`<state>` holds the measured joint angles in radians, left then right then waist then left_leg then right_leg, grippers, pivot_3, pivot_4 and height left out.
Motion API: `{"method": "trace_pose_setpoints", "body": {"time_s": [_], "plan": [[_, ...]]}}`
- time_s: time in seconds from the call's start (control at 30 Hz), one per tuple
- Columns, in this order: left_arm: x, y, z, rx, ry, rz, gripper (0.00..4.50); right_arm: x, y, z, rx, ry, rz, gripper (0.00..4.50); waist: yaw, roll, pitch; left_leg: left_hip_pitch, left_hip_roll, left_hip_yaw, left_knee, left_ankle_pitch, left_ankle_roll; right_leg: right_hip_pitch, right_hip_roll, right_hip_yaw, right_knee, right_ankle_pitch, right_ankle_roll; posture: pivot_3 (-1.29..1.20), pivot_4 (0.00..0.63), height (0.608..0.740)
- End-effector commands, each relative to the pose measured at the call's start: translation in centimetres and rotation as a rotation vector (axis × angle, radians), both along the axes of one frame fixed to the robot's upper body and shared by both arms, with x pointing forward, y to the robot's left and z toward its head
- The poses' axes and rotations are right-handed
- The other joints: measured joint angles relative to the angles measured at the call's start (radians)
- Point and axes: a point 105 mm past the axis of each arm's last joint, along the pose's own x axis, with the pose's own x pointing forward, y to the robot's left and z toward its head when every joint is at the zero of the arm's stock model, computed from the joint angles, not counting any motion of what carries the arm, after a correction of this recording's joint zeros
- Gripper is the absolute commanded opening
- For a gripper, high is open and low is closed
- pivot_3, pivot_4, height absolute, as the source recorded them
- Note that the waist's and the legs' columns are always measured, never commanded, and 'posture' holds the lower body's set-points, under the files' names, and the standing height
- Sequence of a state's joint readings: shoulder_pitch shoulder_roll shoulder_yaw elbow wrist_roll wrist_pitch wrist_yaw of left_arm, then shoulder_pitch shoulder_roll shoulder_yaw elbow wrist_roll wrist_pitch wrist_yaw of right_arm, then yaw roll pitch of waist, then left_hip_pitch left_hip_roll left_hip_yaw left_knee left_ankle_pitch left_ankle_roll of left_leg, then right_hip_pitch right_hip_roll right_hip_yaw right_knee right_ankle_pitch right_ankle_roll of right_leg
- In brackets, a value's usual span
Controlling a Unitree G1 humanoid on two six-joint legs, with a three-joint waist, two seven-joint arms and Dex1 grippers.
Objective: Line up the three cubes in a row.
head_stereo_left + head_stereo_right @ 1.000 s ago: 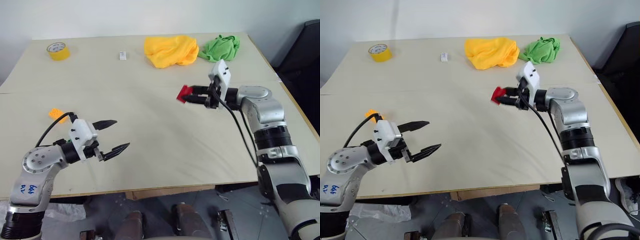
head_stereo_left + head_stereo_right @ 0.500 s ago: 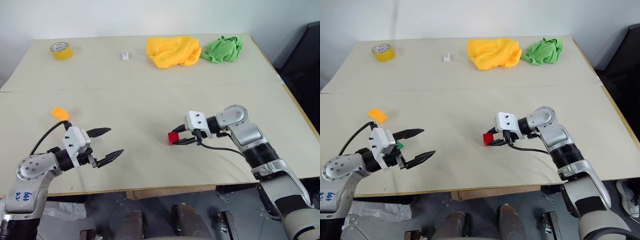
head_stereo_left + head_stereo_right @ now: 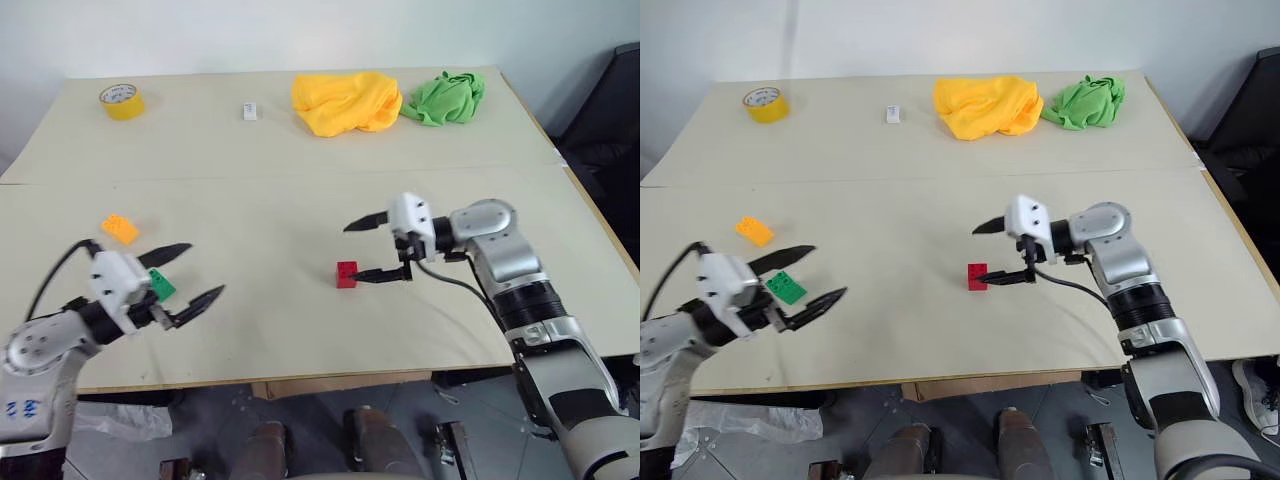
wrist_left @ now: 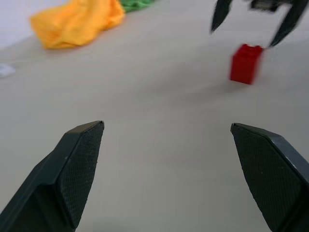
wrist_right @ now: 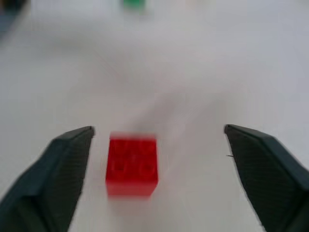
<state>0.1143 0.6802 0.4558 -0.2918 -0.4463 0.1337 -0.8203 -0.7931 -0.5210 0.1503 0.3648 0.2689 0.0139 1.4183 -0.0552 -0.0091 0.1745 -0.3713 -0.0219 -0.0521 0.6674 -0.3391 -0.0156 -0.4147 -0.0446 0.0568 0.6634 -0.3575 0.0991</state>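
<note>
The green cube (image 3: 786, 288) is behind the fingers of my left gripper, so I should pull that gripper back and grip the green cube before I put it next to the red cube.
The red cube (image 3: 347, 274) stands on the table near its middle. My right gripper (image 3: 354, 253) is open around it, and the cube sits close to the nearer finger (image 5: 67, 174); I cannot tell whether they touch. The green cube (image 3: 160, 287) lies flat at the front left, under my open left gripper (image 3: 205, 269), near the base of its fingers. The orange-yellow cube (image 3: 119, 229) lies a little farther back and to the left of the green one. In the left wrist view the red cube (image 4: 245, 63) shows far ahead, beyond the spread fingers (image 4: 77, 164).
A yellow tape roll (image 3: 122, 101) sits at the back left and a tiny white block (image 3: 248, 111) at the back middle. A yellow cloth (image 3: 345, 100) and a green cloth (image 3: 445, 96) lie at the back right. The table's front edge (image 3: 330, 378) runs just below both grippers.
My right gripper lowered the red cube to the table, then opened and let it go. My left arm drew back to the left, uncovering the green cube.
</note>
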Motion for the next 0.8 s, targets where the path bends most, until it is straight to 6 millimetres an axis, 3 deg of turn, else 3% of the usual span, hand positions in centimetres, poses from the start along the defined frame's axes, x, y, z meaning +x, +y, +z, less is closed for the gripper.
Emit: {"method": "trace_pose_setpoints", "body": {"time_s": [0.03,0.13,0.23,0.3,0.37,0.53,0.63,0.8], "plan": [[-1.6,4.0,0.4,-0.019,-0.020,0.150,4.50,-2.4,-1.3,2.8,0.159,-0.048,0.085,4.47,0.003,0.000,0.000,0.000,0.000,0.000,0.000,0.000,0.000,0.000,0.000,0.000,0.000,0.000,0.000,0.00,0.150,0.740],[-3.9,9.5,0.4,-0.056,-0.043,0.384,4.50,-4.4,-2.2,2.9,0.249,-0.038,0.121,4.47,0.004,0.000,0.000,0.000,0.000,0.000,0.000,-0.001,0.001,0.001,0.000,0.000,-0.001,0.000,0.000,0.00,0.150,0.740],[-6.2,13.5,-0.5,-0.096,-0.027,0.562,4.50,-5.6,-2.3,2.6,0.330,-0.042,0.105,4.47,0.007,0.000,0.000,0.000,0.000,0.000,0.000,-0.001,0.001,0.002,0.000,0.000,-0.002,0.000,0.000,0.00,0.150,0.740],[-8.1,15.7,-1.7,-0.112,0.009,0.656,4.50,-6.4,-2.2,2.2,0.362,-0.046,0.098,4.47,0.008,0.000,0.000,0.002,0.000,0.000,0.000,-0.001,0.001,0.002,0.000,0.000,-0.002,0.000,0.000,0.00,0.150,0.740],[-9.6,16.7,-3.3,-0.119,0.068,0.695,4.50,-6.7,-2.2,1.7,0.384,-0.050,0.074,4.47,0.009,-0.001,0.000,0.002,0.000,0.000,0.000,-0.001,0.002,0.003,0.000,0.000,-0.002,0.000,0.000,0.00,0.150,0.740],[-10.8,17.0,-5.2,-0.164,0.138,0.708,4.50,-7.3,-2.1,0.9,0.403,-0.035,0.045,4.47,0.024,-0.002,-0.001,0.002,0.000,0.000,0.000,-0.002,0.002,0.003,-0.001,0.000,-0.002,0.000,0.000,0.00,0.150,0.740],[-8.9,15.2,-5.1,-0.177,0.154,0.600,4.50,-7.7,-2.0,0.4,0.401,-0.038,0.050,4.47,0.038,-0.003,-0.001,0.003,0.000,-0.002,0.000,-0.003,0.004,0.005,-0.002,-0.002,-0.002,0.000,0.000,0.00,0.150,0.740],[-4.9,10.3,-4.4,-0.112,0.212,0.319,4.50,-8.9,-2.2,-0.2,0.370,-0.015,0.085,4.47,0.053,-0.004,-0.002,0.003,0.000,-0.003,0.000,-0.003,0.005,0.005,-0.002,-0.002,-0.002,0.001,-0.001,0.00,0.150,0.740]]}}
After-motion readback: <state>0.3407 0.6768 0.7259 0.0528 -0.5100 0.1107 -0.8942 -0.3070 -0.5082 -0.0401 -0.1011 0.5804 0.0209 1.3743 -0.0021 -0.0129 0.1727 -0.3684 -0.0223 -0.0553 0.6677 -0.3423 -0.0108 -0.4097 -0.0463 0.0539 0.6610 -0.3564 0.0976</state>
